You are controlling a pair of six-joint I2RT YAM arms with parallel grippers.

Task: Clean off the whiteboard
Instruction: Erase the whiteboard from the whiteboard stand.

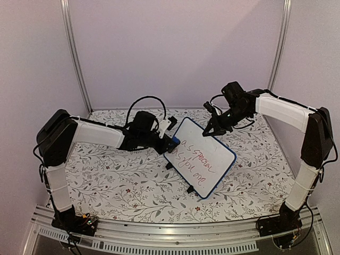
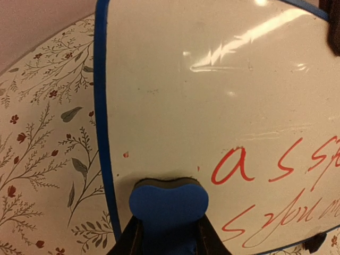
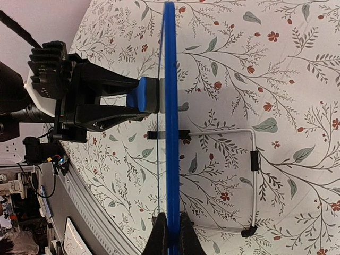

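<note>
The eraser is near the blue frame [image 1: 166,155], next to the red letter "a" [image 1: 184,142], so next my left gripper sweeps the eraser back inward over that letter.
The whiteboard [image 1: 204,155] stands on its black feet in the middle of the table, white with a dark blue frame and red handwriting. My left gripper [image 1: 171,142] is shut on a blue eraser block [image 2: 168,204] and presses it against the board's face at its left edge, left of the red letter "a" [image 2: 232,166]. My right gripper [image 1: 212,129] is shut on the board's top blue frame [image 3: 171,106], seen edge-on in the right wrist view, its fingers [image 3: 158,234] on either side. The eraser [image 3: 142,94] also shows there, touching the board.
The table carries a floral cloth [image 1: 122,186]. A wire stand [image 3: 254,175] with black caps props the board from behind. White walls and metal posts [image 1: 74,53] enclose the back. A metal rail [image 1: 175,239] runs along the near edge.
</note>
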